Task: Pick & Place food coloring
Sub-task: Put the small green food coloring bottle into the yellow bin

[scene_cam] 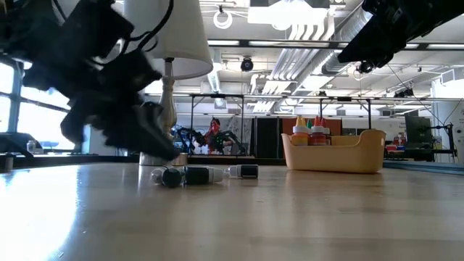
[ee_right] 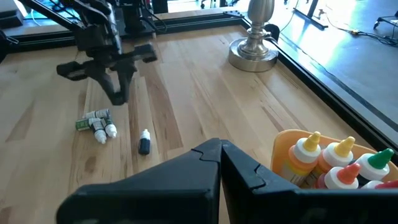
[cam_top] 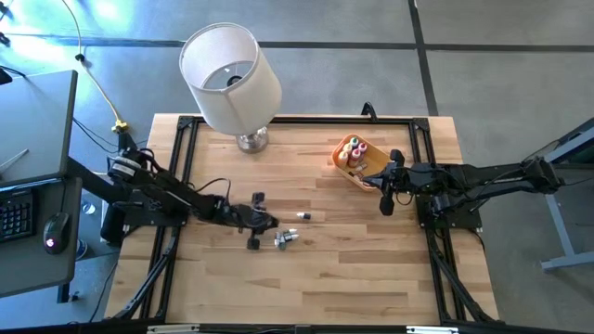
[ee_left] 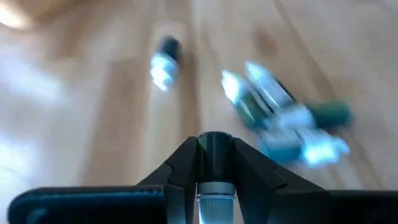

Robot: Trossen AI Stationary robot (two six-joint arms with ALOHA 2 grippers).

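The small dark bottle [ee_left: 216, 155] is clear of the loose cluster, so the robot's left gripper keeps going to the orange bowl's free space [cam_top: 375, 160] and lets go of the bottle there.
The food coloring is a set of tiny dropper bottles. Several with orange, yellow, red and green caps stand in an orange bowl [cam_top: 351, 156] at the far right of the table. One lies alone [cam_top: 303, 216] and a small cluster [cam_top: 286, 239] lies mid-table on the wood. My left gripper [cam_top: 267, 221] hovers just left of these loose bottles and is shut on one more small bottle [ee_left: 214, 148]. My right gripper [ee_right: 221, 152] is shut and holds nothing; it hangs beside the bowl's near side [cam_top: 385, 197]. My left gripper pinches a small dark bottle between its two fingers, which close on the dark body [ee_left: 214, 148] from both sides. The bottle lies along the fingers, with its white ribbed cap [ee_left: 214, 202] pointing back toward the wrist. It sits off the table, above the loose bottles.
A table lamp with a white shade [cam_top: 232, 74] stands on a metal base [cam_top: 251, 141] at the far edge, left of the bowl. A black frame rail [cam_top: 181, 167] borders the table. Bare wood [cam_top: 306, 288] stretches along the near half.
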